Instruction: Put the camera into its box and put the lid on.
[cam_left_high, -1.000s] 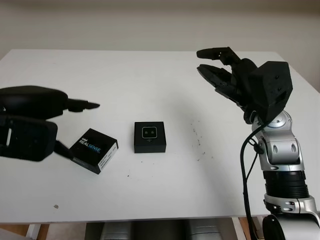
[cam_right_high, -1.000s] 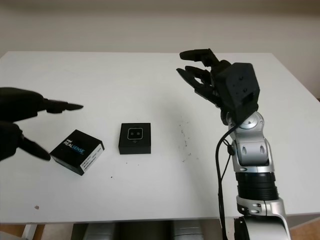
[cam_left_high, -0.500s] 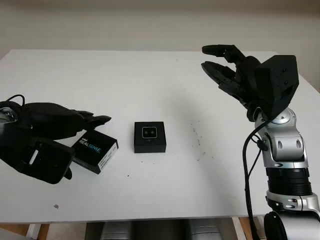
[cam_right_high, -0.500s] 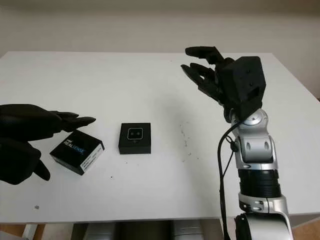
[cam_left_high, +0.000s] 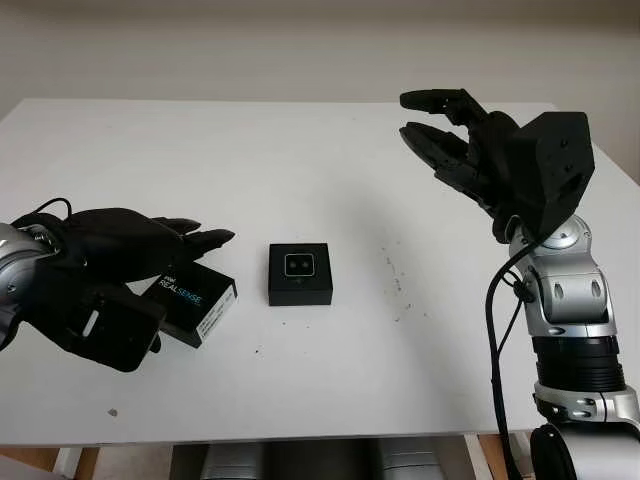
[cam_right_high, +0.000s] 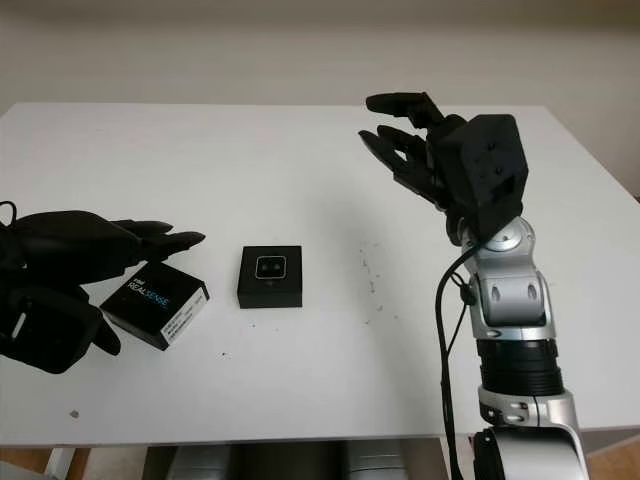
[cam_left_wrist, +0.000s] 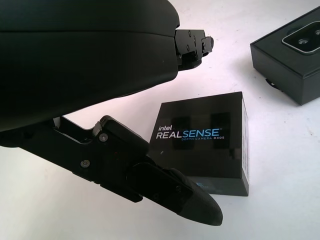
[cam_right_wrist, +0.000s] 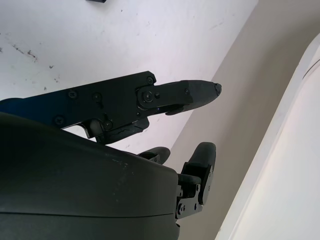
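I expect the black lid (cam_left_high: 192, 295) to slide down over the open box's sides when I lower it, because its deep sides (cam_left_high: 218, 313) look about as tall as the box.
A black open box (cam_left_high: 299, 288) stands at the table's middle with the small silver-faced camera (cam_left_high: 299, 264) sitting inside it. To its left lies the black lid (cam_left_high: 196, 303), printed "RealSense", flat on the table; it appears as the lid (cam_left_wrist: 206, 145) in the left wrist view, with the box (cam_left_wrist: 295, 55) beyond it. My left hand (cam_left_high: 186, 264) is open and low over the lid, its upper fingers (cam_left_wrist: 192, 42) above the lid's far side and its thumb (cam_left_wrist: 170, 192) by the near edge. My right hand (cam_left_high: 427, 122) is open, raised high at the right.
The white table (cam_left_high: 300, 160) has faint dark specks (cam_left_high: 395, 278) right of the box and a crumb (cam_left_high: 112, 412) near the front edge. A pale wall runs behind the table.
My left hand has dropped and moved right, closing in around the lid. The right hand drifted slightly right and stays raised. Box and lid have not moved.
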